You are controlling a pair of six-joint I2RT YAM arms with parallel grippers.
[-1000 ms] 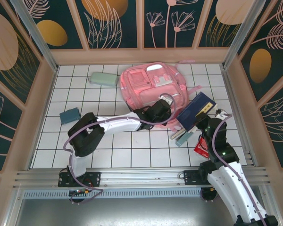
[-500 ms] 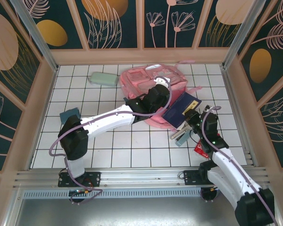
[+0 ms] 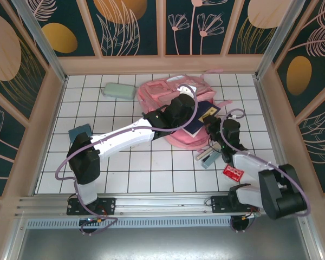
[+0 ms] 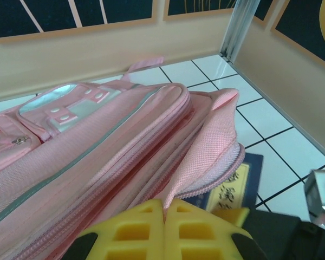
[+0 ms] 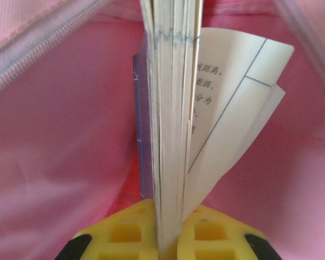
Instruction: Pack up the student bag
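My right gripper should keep pushing the book, which is edge-on between the bag's open sides (image 5: 172, 108), deeper until all of the book sits inside the bag (image 5: 233, 7), and then let go.
The student bag (image 3: 160, 93) is a large pink backpack lying at the back middle of the tiled floor. My left gripper (image 3: 189, 112) is shut on the edge of its opened flap (image 4: 206, 157), and its yellow fingers (image 4: 146, 227) pinch the pink fabric and hold it up. A dark blue book (image 3: 202, 115) with a gold label (image 4: 234, 183) lies partly inside the opening. My right gripper (image 3: 211, 125) is shut on the book's near end. In the right wrist view the book's pages (image 5: 170, 108) stand edge-on between the fingers (image 5: 216, 235), with the pink bag lining (image 5: 59, 141) all around.
A mint-green pencil case (image 3: 119, 90) lies left of the bag. A teal block (image 3: 80, 132) sits at the left. Small stationery pieces (image 3: 208, 157) and a red card (image 3: 233, 172) lie near the right arm. Wooden walls (image 3: 49, 119) enclose the floor.
My left gripper has lifted the bag's flap up and back. My right gripper has carried the blue book left and pushed it into the opening.
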